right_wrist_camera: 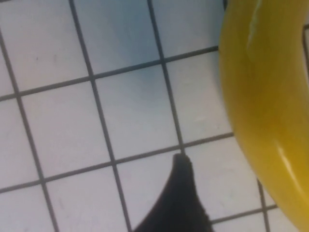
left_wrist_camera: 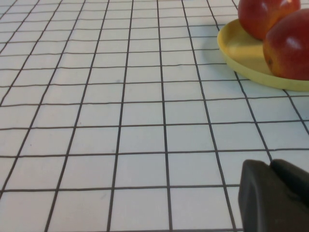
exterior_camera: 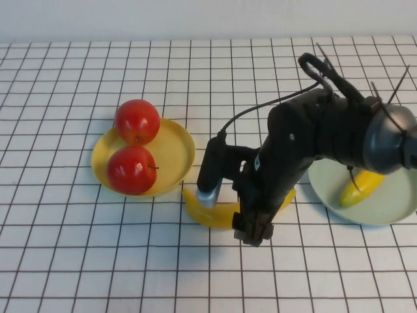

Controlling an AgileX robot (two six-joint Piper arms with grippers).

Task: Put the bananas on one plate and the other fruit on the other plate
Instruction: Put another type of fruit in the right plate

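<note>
One finger of the robot's right gripper is clear beside the banana's long side [right_wrist_camera: 244,125], so this gripper should keep going over the banana's middle [exterior_camera: 228,216] and close there until its fingers hold the banana.
Two red apples [exterior_camera: 137,120] [exterior_camera: 131,169] sit on the yellow plate [exterior_camera: 176,150] at the left. One banana [exterior_camera: 361,186] lies on the mint plate [exterior_camera: 384,212] at the right. The other banana [exterior_camera: 218,214] lies on the table between the plates. My right gripper [exterior_camera: 254,231] points down over this banana, open; in the right wrist view one fingertip [right_wrist_camera: 182,166] stands beside the banana [right_wrist_camera: 265,96] with a gap, and the other finger is hidden. My left gripper [left_wrist_camera: 271,166] is shut and empty, low over the table near the yellow plate [left_wrist_camera: 241,53]; it is out of the high view.
The table is a white cloth with a black grid [exterior_camera: 98,261]. The right arm [exterior_camera: 326,130] and its cables span from the mint plate to the centre.
</note>
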